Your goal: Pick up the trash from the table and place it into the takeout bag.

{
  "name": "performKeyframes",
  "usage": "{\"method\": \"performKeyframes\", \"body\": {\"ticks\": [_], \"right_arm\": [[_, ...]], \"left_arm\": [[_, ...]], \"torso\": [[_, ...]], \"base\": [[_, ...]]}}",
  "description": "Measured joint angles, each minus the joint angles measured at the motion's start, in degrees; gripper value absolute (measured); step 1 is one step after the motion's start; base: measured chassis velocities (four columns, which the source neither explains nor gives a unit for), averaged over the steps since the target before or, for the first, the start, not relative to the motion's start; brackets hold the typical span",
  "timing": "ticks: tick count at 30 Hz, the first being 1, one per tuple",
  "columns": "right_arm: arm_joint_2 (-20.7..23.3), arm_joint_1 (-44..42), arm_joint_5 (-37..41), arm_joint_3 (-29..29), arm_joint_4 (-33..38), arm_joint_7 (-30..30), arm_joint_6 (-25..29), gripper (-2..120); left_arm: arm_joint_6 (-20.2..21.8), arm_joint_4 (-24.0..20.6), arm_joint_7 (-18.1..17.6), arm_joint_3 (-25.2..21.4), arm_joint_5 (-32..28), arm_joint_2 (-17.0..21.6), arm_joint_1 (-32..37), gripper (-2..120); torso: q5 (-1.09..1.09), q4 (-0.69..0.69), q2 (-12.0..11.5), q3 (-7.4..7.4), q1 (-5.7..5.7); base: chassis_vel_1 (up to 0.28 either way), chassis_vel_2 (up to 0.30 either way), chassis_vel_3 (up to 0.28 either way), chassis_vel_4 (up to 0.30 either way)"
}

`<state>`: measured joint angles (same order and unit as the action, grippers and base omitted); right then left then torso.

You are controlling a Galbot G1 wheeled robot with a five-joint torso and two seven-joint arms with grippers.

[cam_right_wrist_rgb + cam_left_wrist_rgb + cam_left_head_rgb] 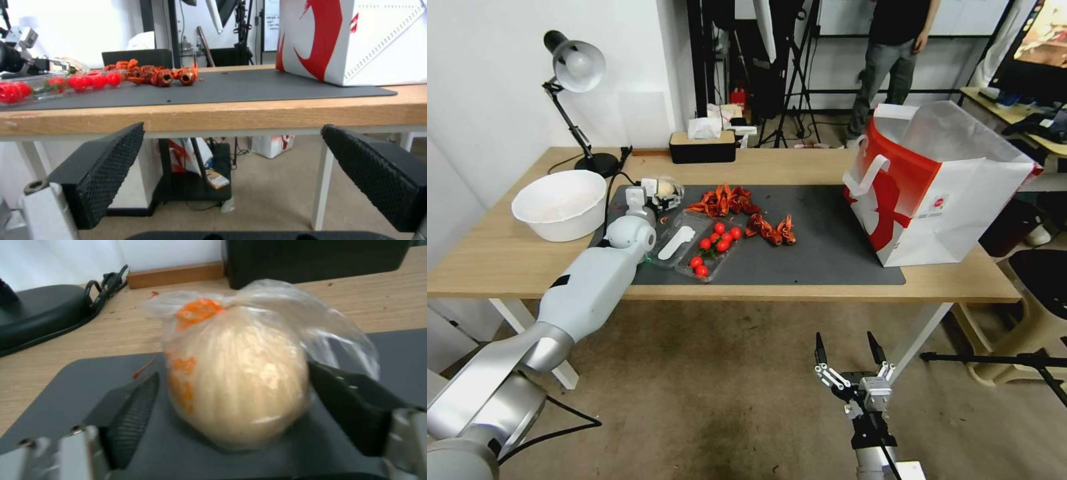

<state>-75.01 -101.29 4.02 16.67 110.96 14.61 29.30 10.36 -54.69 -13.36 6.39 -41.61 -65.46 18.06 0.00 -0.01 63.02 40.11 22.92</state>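
The pale round item point(666, 189) will squash narrow and bulge above my left gripper when I lift, because creases run down the clear wrap from its knot.
The pale round item in clear wrap point(236, 373) point(666, 189), smeared with orange, sits on the back-left corner of the dark mat point(827, 247) on the table point(800, 163). My left gripper point(233, 371) point(657, 192) is open around it, one finger on each side and close against the wrap. More trash lies mid-mat: red crayfish shells point(724, 200) and a clear tray point(700, 247) holding red cherry tomatoes and a white spoon. The takeout bag point(934, 187) stands open at the table's right end. My right gripper point(849, 348) point(233, 126) hangs open below the table's front edge.
A white bowl point(560, 203) sits at the table's left, with a desk lamp point(577, 67) and its cable behind it. A black tissue box point(702, 147) stands at the back edge. A person stands in the room beyond.
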Motion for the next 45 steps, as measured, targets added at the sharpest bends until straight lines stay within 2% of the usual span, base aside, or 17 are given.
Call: {"method": "performKeyframes", "body": {"ticks": [1,2,4,6,8,10,14,16,18,21,23,29,31,37,39,45], "right_arm": [[0.0,0.0,0.0,0.0,-0.1,0.0,0.0,100],[0.0,0.0,0.0,0.0,-0.1,0.0,0.0,100],[0.0,0.0,0.0,0.0,-0.1,0.0,0.0,100],[-0.1,0.0,0.0,0.0,-0.2,0.0,0.0,100],[-0.1,-0.1,0.0,0.0,-0.2,0.0,0.0,100],[-0.2,-0.2,0.0,-0.1,-0.2,0.0,0.1,100],[-0.3,-0.3,0.0,-0.2,-0.3,0.0,0.1,100],[-0.5,-0.4,0.0,-0.2,-0.4,0.0,0.2,100],[-0.5,-0.4,0.0,-0.3,-0.4,0.0,0.2,100],[-0.6,-0.6,-0.1,-0.5,-0.3,0.0,0.3,100],[-0.6,-0.7,-0.1,-0.5,-0.2,0.0,0.3,100],[-0.7,-0.9,-0.5,-0.6,0.5,-0.1,0.3,100],[-0.7,-0.9,-0.6,-0.6,0.6,-0.1,0.3,100],[-1.0,-1.1,-1.2,-0.6,1.1,0.0,0.2,100],[-1.1,-1.1,-1.2,-0.6,1.1,0.0,0.2,100],[-1.5,-1.3,-1.6,-0.6,1.2,0.0,0.1,100]], "left_arm": [[-0.1,0.4,0.2,0.0,0.0,-0.1,-0.1,75],[-0.1,0.4,0.2,0.0,0.0,-0.1,-0.1,75],[-0.1,0.7,0.4,0.0,0.1,-0.1,-0.2,68],[-0.2,0.8,0.4,-0.1,0.1,-0.2,-0.2,56],[-0.2,0.8,0.4,-0.1,0.1,-0.2,-0.2,54],[-0.2,0.6,0.4,-0.1,0.1,0.0,-0.2,42],[-0.3,0.2,0.4,-0.3,-0.1,0.3,0.1,34],[-1.7,-0.6,0.8,-0.4,-0.1,0.9,0.8,23],[-1.9,-0.7,0.9,-0.4,-0.1,0.9,0.9,21],[-5.3,-5.9,3.1,-1.4,-0.6,2.7,3.0,9],[-5.7,-6.8,3.4,-1.4,-0.7,2.9,3.2,7],[-9.0,-16.2,8.4,-0.3,-5.9,4.5,2.7,6],[-9.4,-17.3,9.1,0.1,-6.3,4.5,2.2,6],[-9.6,-23.9,10.8,5.4,-9.3,3.2,-3.0,6],[-9.4,-24.4,10.9,6.0,-9.5,2.9,-3.6,6],[-8.4,-27.9,11.8,12.7,-12.1,-0.5,-10.1,6]], "torso": [[0.0,0.01,0.0,0.0,0.0],[0.0,0.01,0.0,0.0,0.0],[0.0,0.01,0.0,0.0,0.0],[0.0,0.0,0.0,0.0,0.0],[0.0,0.0,0.0,0.0,0.0],[0.0,0.0,0.0,0.0,0.0],[0.0,0.0,0.0,0.0,0.0],[0.0,0.01,0.0,0.0,0.0],[0.0,0.01,0.0,0.0,0.0],[-0.01,0.02,0.0,0.0,0.0],[0.0,0.02,0.0,0.0,0.0],[0.0,0.01,0.0,0.0,0.0],[0.0,0.01,0.0,0.0,0.0],[0.02,0.0,0.0,0.0,0.0],[0.02,0.0,0.0,0.0,0.0],[0.02,-0.01,0.0,0.0,0.0]], "base": [[0.0,0.0,0.0,0.0],[0.0,0.0,0.0,0.0],[0.0,0.0,0.0,0.0],[0.0,0.0,0.0,0.0],[0.0,0.0,0.0,0.0],[0.0,0.0,0.0,0.0],[0.0,0.0,0.0,0.0],[0.0,0.0,0.0,0.0],[0.0,0.0,0.0,0.0],[0.0,0.0,0.0,0.0],[0.0,0.0,0.0,0.0],[0.0,0.0,0.0,0.0],[0.0,0.0,0.0,0.0],[0.0,0.0,0.0,0.0],[0.0,0.0,0.0,0.0],[0.0,0.0,0.0,0.0]]}}
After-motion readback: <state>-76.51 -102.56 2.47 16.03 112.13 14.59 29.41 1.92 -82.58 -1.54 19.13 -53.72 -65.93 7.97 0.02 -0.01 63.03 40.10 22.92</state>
